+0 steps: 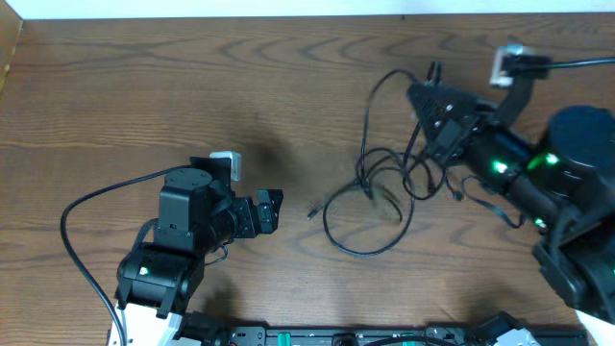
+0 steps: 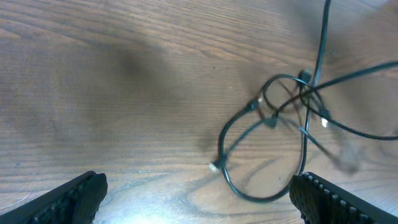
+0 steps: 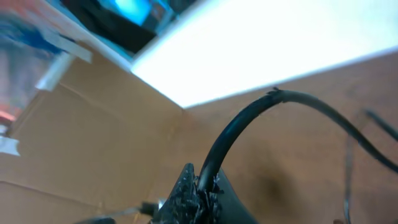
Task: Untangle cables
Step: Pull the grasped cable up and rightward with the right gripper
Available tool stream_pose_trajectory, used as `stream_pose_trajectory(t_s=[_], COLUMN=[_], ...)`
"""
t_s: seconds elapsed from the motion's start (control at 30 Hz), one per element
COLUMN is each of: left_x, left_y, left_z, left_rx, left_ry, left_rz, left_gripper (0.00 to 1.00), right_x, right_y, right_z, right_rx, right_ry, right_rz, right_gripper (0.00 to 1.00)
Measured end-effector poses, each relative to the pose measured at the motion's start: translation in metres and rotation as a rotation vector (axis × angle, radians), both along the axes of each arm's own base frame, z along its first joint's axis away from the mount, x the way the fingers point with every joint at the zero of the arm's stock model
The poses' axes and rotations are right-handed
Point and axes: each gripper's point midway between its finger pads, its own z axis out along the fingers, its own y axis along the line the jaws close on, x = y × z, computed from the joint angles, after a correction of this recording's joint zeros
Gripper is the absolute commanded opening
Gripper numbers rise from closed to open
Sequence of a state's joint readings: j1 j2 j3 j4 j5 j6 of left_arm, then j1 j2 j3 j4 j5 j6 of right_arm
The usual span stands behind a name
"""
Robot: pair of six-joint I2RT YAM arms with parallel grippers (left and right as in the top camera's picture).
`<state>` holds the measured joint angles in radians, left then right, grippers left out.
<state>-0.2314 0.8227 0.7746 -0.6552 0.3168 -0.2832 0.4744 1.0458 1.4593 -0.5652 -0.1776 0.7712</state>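
The cable in my right gripper is still hanging down into the tangle (image 1: 364, 175). My right gripper should pull the cable away to the open wood at its own side (image 1: 582, 90).
The cables (image 1: 370, 187) lie as thin black cords in a tangle right of the table's middle, with a wide loop (image 1: 360, 235) toward the front and one strand arcing up to the back (image 1: 384, 82). In the left wrist view the same tangle (image 2: 292, 102) and loop (image 2: 261, 190) lie ahead on the wood. My left gripper (image 1: 272, 211) is open and empty, a short way left of the tangle, its fingers (image 2: 68, 199) far apart. My right gripper (image 1: 419, 93) is at the tangle's back right, shut on a black cable (image 3: 249, 121) that rises from its fingertips (image 3: 193, 186).
Thick black arm cables run at the left (image 1: 86, 207) and the back right (image 1: 577, 63). The table's back edge (image 1: 288, 19) meets a white wall. A brown cardboard panel (image 3: 81, 143) shows in the right wrist view. A small loose plug (image 1: 313, 210) lies beside the loop.
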Motion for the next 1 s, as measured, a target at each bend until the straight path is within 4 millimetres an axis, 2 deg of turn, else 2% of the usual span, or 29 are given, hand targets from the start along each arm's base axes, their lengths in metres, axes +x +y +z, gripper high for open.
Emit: stream_pose_trajectory(t_s=[0.2, 0.57, 0.63, 0.7, 0.8, 0.9, 1.0], left_x=[0.000, 0.000, 0.000, 0.000, 0.000, 0.000, 0.000], left_y=[0.000, 0.000, 0.000, 0.000, 0.000, 0.000, 0.000], left_z=[0.000, 0.000, 0.000, 0.000, 0.000, 0.000, 0.000], left_rx=[0.000, 0.000, 0.000, 0.000, 0.000, 0.000, 0.000], left_ry=[0.000, 0.001, 0.000, 0.000, 0.000, 0.000, 0.000], left_rz=[0.000, 0.000, 0.000, 0.000, 0.000, 0.000, 0.000], left_gripper=[0.98, 0.98, 0.98, 0.98, 0.98, 0.98, 0.98], right_x=[-0.007, -0.005, -0.007, -0.008, -0.003, 0.009, 0.034], right_y=[-0.020, -0.059, -0.062, -0.061, -0.054, -0.046, -0.044], right_z=[0.058, 0.130, 0.138, 0.136, 0.110, 0.067, 0.016], right_rx=[0.016, 0.050, 0.038, -0.026, -0.202, -0.438, -0.705], right_ry=[-0.163, -0.448, -0.492, -0.514, -0.486, -0.423, -0.336], right_rz=[-0.083, -0.304, -0.321, -0.316, -0.276, -0.215, -0.174], right_gripper=[0.02, 0.01, 0.01, 0.01, 0.01, 0.01, 0.01])
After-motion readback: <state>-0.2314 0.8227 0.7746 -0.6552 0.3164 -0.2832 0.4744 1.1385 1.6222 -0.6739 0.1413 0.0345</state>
